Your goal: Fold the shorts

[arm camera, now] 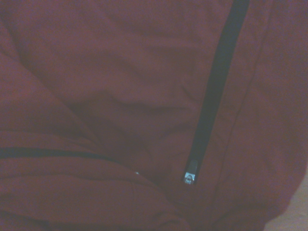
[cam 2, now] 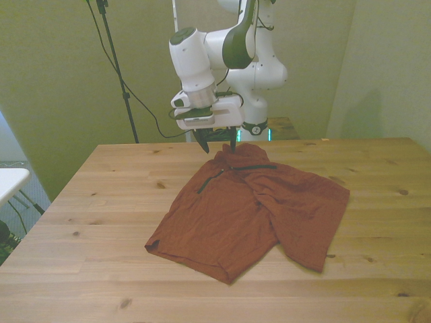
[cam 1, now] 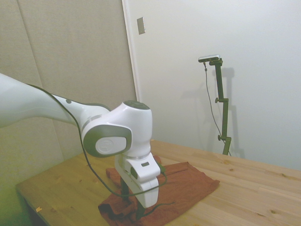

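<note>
The wrinkled leg (cam 2: pixel 306 212) will fold loosely over the other leg as I bring its edge across, because creases run down to the notch (cam 2: pixel 277 243) between the legs.
The rust-orange shorts (cam 2: pixel 249 208) lie spread on the wooden table (cam 2: pixel 101 202), with both legs toward the near edge and some folds through the middle. My gripper (cam 2: pixel 219 146) hangs over their far edge at the waistband, open, with one dark finger at each side of a small raised bunch of fabric. The side view has the gripper (cam 1: pixel 132 200) low over the near end of the shorts (cam 1: pixel 186 181), partly hidden behind the wrist. Up close, the wrist view is filled by the shorts (arm camera: pixel 110 86) and a dark pocket zip (arm camera: pixel 216 91).
Bare wood surrounds the shorts on every side. A white surface (cam 2: pixel 10 180) stands beyond the table at the front view's left. The robot's base (cam 2: pixel 259 87) rises behind the far edge.
</note>
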